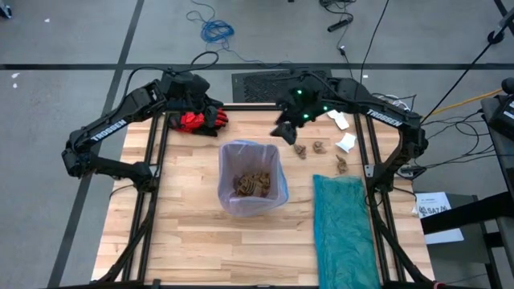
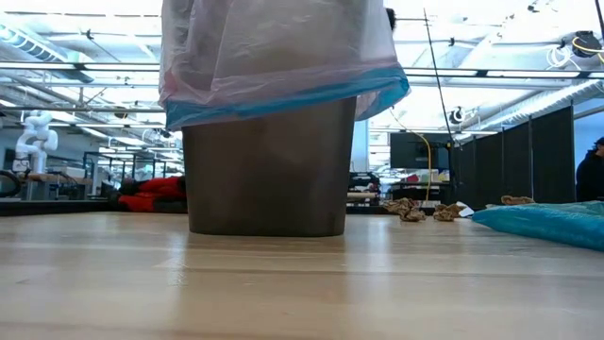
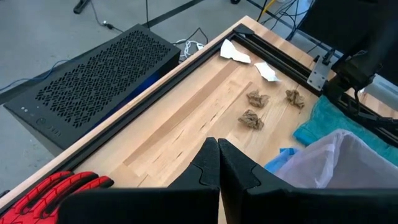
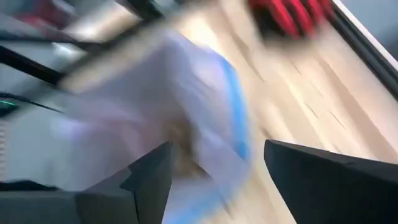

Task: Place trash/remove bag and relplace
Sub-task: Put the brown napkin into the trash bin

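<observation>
The brown paper lump (image 1: 300,151) nearest the bin has a crumpled, uneven outline (image 1: 301,154), so I expect it to squeeze narrow and stay stiff when I lift it.
The grey bin (image 1: 253,181) stands at the table's middle, lined with the lilac-pink bag (image 1: 271,160), whose edge folds over the rim (image 2: 283,66). Several brown paper lumps (image 1: 250,185) lie inside it. Three more lumps (image 1: 301,150) (image 1: 320,146) (image 1: 341,164) and two white scraps (image 1: 339,120) (image 1: 347,143) lie on the table right of and beyond the bin. My right gripper (image 1: 287,128) hovers open and empty above the table just past the bin's far right corner; its blurred wrist view looks onto the bag (image 4: 186,118). My left gripper (image 3: 217,163) is shut, above the table's far left by the red glove.
A red glove (image 1: 201,122) lies at the far left edge. A teal-green plastic bag (image 1: 341,229) stretches along the table's right side. A black perforated box (image 3: 93,81) sits beyond the far edge. Bare wood shows left of the bin and toward the near edge.
</observation>
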